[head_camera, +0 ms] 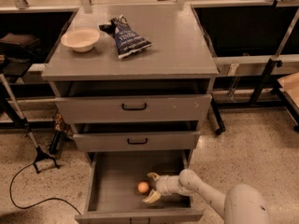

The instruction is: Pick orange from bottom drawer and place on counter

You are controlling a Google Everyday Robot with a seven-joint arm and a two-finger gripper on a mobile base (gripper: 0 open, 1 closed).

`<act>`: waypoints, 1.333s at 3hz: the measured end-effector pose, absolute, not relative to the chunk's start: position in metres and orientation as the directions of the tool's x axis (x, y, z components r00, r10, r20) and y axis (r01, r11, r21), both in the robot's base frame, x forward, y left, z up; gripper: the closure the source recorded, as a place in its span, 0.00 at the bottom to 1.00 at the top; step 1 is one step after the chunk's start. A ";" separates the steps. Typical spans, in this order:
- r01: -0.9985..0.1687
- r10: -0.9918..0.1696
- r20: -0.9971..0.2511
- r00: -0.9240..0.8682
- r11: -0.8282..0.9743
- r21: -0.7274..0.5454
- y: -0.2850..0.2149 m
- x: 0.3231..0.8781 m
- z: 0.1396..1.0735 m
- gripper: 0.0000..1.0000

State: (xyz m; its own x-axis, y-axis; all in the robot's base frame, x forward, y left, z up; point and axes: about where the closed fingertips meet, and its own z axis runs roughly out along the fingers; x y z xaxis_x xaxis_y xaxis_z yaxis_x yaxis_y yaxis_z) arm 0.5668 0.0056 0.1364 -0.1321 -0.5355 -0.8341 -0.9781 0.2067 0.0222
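Observation:
I can see that the orange (144, 187) sits too shallow at the ends of my gripper's open fingers, so next I reach farther over its far side (139, 187) before I close and lift.
The orange (143, 187) is a small round fruit lying on the grey floor of the open bottom drawer (112, 183), right of its middle. My gripper (152, 187) is inside the drawer just right of the orange, its two pale fingers spread open, one above and one below, with the orange at their tips. The white arm reaches in from the lower right. The counter (173, 45) is the flat grey top of the cabinet.
A beige bowl (80, 39) and a dark blue chip bag (127, 37) lie on the counter's left half. Two shallower drawers with black handles (134, 107) stand slightly open above. A black stand and cable (35, 160) are on the floor at left.

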 end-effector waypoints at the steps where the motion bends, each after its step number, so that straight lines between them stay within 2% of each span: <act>1: -0.982 -0.520 -0.843 -0.134 0.186 0.041 0.009 0.561 0.138 0.00; 2: -0.984 -0.510 -0.849 -0.138 0.172 0.056 0.014 0.557 0.137 0.00; 3: -0.984 -0.516 -0.844 -0.151 0.157 0.080 0.023 0.557 0.132 0.12; 4: -0.984 -0.528 -0.833 -0.167 0.139 0.109 0.040 0.560 0.129 0.42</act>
